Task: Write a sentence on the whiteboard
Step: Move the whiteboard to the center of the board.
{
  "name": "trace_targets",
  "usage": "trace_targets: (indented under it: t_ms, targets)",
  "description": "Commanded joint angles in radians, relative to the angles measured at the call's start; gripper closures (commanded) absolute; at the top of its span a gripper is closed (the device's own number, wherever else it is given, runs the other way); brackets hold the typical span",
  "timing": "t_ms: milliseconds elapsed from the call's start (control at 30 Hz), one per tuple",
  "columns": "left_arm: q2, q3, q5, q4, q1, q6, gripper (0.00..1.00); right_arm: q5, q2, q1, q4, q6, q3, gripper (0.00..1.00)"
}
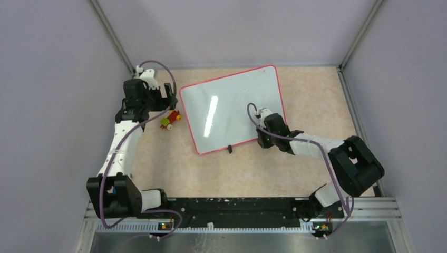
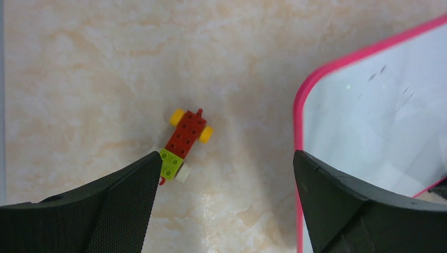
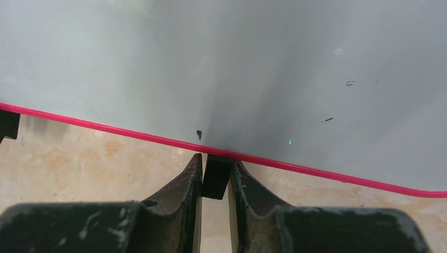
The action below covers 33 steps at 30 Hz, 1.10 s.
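My right gripper is holding the whiteboard's black clip [image 3: 216,181] and the near table [image 1: 226,174] is clear, so I should pull next until the whiteboard comes near the table's front edge.
The whiteboard [image 1: 232,108] lies tilted on the table, glossy white with a red-pink rim. It bears no green writing, only a few small dark specks; the sentence is not in view. My right gripper [image 1: 263,141] is at the board's near edge, shut on a small black clip [image 3: 215,179] fixed to the rim [image 3: 316,171]. My left gripper [image 1: 170,97] is open and empty, hovering over bare table [image 2: 226,163] between a toy and the board's left rim [image 2: 300,121]. No marker shows.
A small brick toy car [image 1: 170,119], red and lime with yellow wheels, lies left of the board and shows in the left wrist view [image 2: 184,139]. A second black clip [image 1: 230,149] sits on the board's near edge. Grey walls enclose the table.
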Motion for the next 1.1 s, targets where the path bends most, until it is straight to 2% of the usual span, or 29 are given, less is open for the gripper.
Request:
trace_targets:
  t_ms: [0,200,500,800,1067]
  targets:
    - [-0.07,0.09,0.0,0.004,0.005,-0.006,0.01,-0.077,-0.079,0.083,-0.007,-0.066,-0.022,1.0]
    - [-0.087,0.133,0.035,-0.02,0.004,-0.019,0.01,-0.134,-0.054,0.144,-0.116,-0.059,0.035,1.0]
    - [-0.085,0.139,0.029,-0.032,0.004,-0.015,0.01,-0.174,-0.013,0.148,-0.287,-0.105,0.094,1.0]
    - [-0.083,0.153,0.04,-0.017,0.005,-0.03,0.01,-0.088,-0.096,0.228,-0.353,-0.113,0.039,1.0]
    - [-0.089,0.154,0.048,-0.018,0.005,-0.031,0.01,-0.03,-0.129,0.279,-0.364,-0.016,0.024,1.0]
